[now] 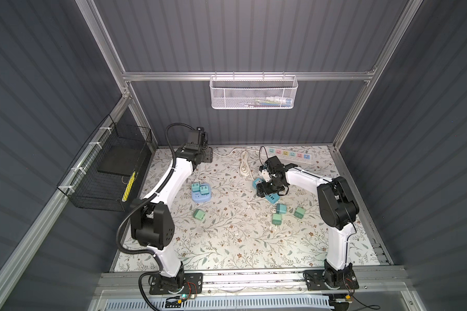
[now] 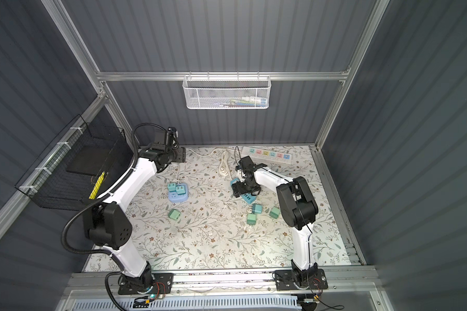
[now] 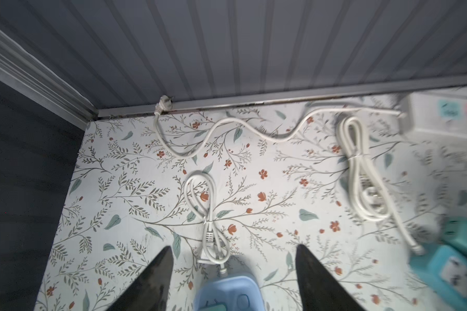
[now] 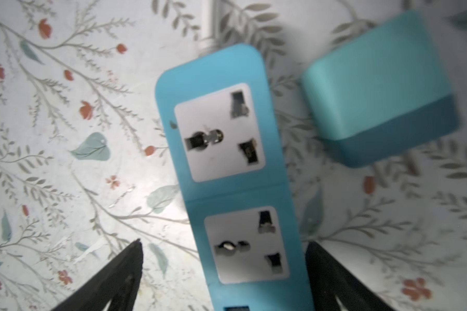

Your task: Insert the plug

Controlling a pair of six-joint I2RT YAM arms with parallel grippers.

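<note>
The blue power strip (image 1: 272,198) is lying at a slant next to the teal plug. My right gripper should first pull the power strip toward the middle of the mat (image 1: 246,197) and straighten it.
A teal plug (image 4: 378,88) lies on the mat beside a blue power strip (image 4: 227,161) with two white sockets facing up. My right gripper (image 4: 225,247) hovers over that strip (image 1: 271,198), open, its fingers on either side and the right one touching the strip's side. Three more green plugs (image 1: 281,208) lie close by, and one (image 1: 199,214) lies left of centre. A light-blue strip (image 1: 201,195) holds teal plugs (image 1: 204,188). My left gripper (image 3: 235,249) is open and empty above its cable end (image 3: 227,290), raised towards the back wall.
A white strip with coloured sockets (image 1: 290,155) lies along the back edge, and its cord (image 3: 227,129) snakes to the back left corner. A bundled white cable (image 1: 244,164) lies mid-back. A black wire basket (image 1: 105,172) hangs on the left and a white mesh basket (image 1: 254,91) on the back wall.
</note>
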